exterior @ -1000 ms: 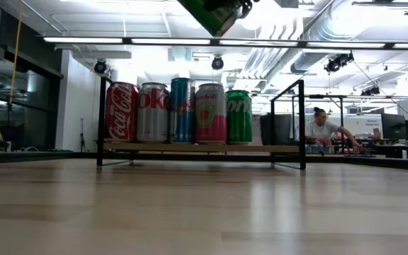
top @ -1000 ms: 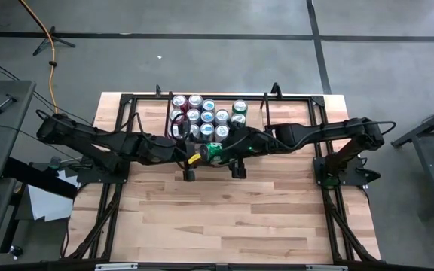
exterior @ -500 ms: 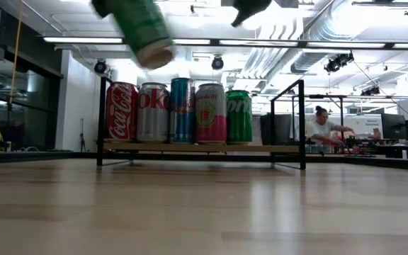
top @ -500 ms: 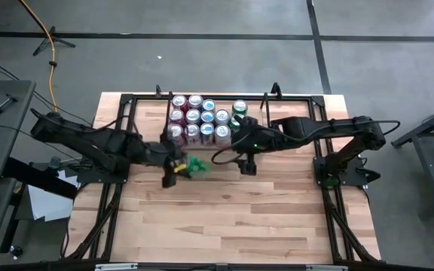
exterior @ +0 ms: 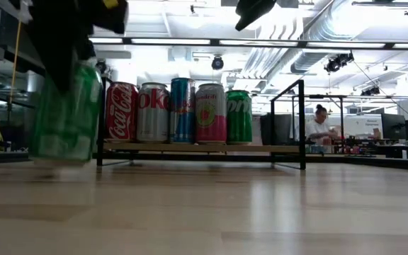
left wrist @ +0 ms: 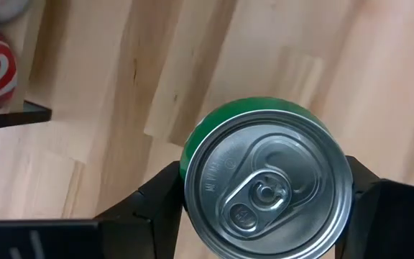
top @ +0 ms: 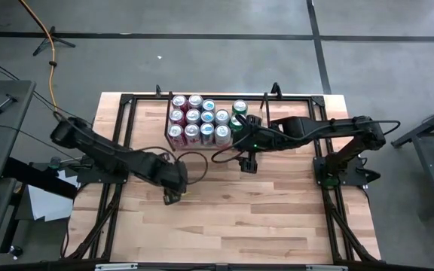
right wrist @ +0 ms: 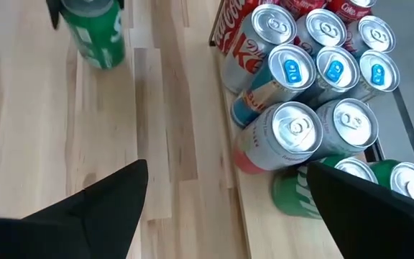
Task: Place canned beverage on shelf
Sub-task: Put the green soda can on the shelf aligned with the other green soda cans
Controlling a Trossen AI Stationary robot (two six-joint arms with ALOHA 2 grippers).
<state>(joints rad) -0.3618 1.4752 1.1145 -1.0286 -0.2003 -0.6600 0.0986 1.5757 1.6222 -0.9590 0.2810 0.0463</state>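
I can see the green can's small-print panel (right wrist: 84,34) facing the front, so next I put the can down with my left gripper, grip it at a different angle and turn its logo (right wrist: 111,55) forward.
A green can (left wrist: 268,191) stands upright under my left gripper (top: 170,196), on the table's left half in front of the shelf's left end. The gripper is shut on it and hides it in the high view. The low view shows the can (exterior: 66,113) down by the wooden tabletop, beside the shelf (exterior: 197,148). That low black rod rack (top: 266,113) at the far middle holds several upright cans (top: 202,117). My right gripper (top: 247,162) hangs open and raised in front of the shelf's right part, holding nothing. My left gripper pinches the green can between its two fingers (left wrist: 157,205), one on each side of the can's wall (left wrist: 192,144) near the top rim. The fingers come from above, pointing down. The can hangs upright, its tab end up; whether its bottom (exterior: 62,159) touches the table I cannot tell.
The shelf's right end (top: 255,113) holds fewer cans than the rest. A larger black frame (top: 119,120) edges the table. Bare wood (top: 239,218) spreads across the near half. A person (exterior: 322,127) sits far off in the room behind.
My left gripper has carried the green can away from my right gripper, toward the table's left and near edges, and down close to the tabletop. It has turned the can from tilted to upright. My right gripper has stayed raised in front of the shelf.
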